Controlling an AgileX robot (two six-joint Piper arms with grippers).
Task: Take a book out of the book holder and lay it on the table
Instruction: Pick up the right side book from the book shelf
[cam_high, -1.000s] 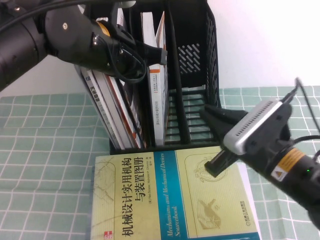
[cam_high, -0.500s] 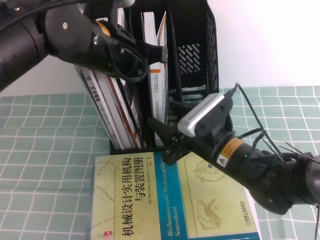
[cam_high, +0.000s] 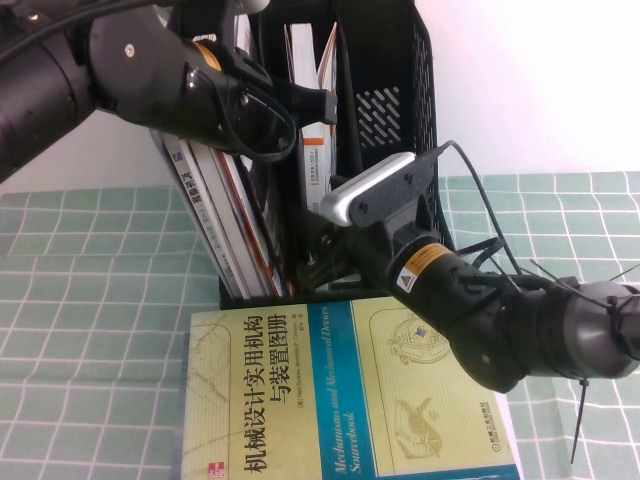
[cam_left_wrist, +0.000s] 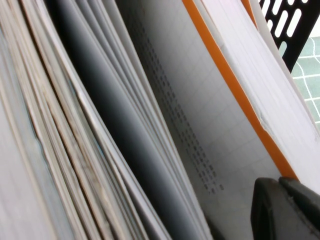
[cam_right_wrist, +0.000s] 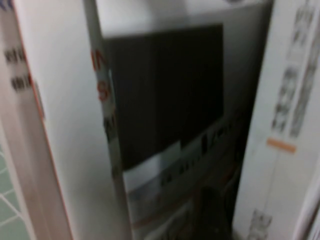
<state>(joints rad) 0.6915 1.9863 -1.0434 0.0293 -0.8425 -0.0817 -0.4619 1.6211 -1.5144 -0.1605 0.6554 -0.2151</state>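
The book (cam_high: 315, 178) has a dark gap (cam_high: 287, 212) between it and the leaning magazines, so it will come out by itself when I lift it.
The black book holder (cam_high: 420, 90) stands upright at the back of the table (cam_high: 90, 260). The book (cam_high: 318, 160), white with an orange block on it, stands in the middle compartment. Its orange edge stripe (cam_left_wrist: 235, 85) runs across the left wrist view beside pale pages. My left gripper (cam_high: 310, 105) reaches into the holder from the upper left, level with the book's upper part. My right gripper (cam_high: 318, 262) is open at the holder's front, level with the book's lower edge, with the book's spine between its fingers. The right wrist view is a blur of white book faces.
A yellow-and-blue book (cam_high: 400, 400) lies flat on the cloth just in front of the holder, under my right arm. Thin magazines (cam_high: 215, 200) lean in the left compartment. The holder's slotted wall (cam_left_wrist: 295, 25) shows in the left wrist view.
My right arm has swung left and in toward the holder, bringing its gripper from the right of the yellow book to the front of the middle compartment. The left arm has held still.
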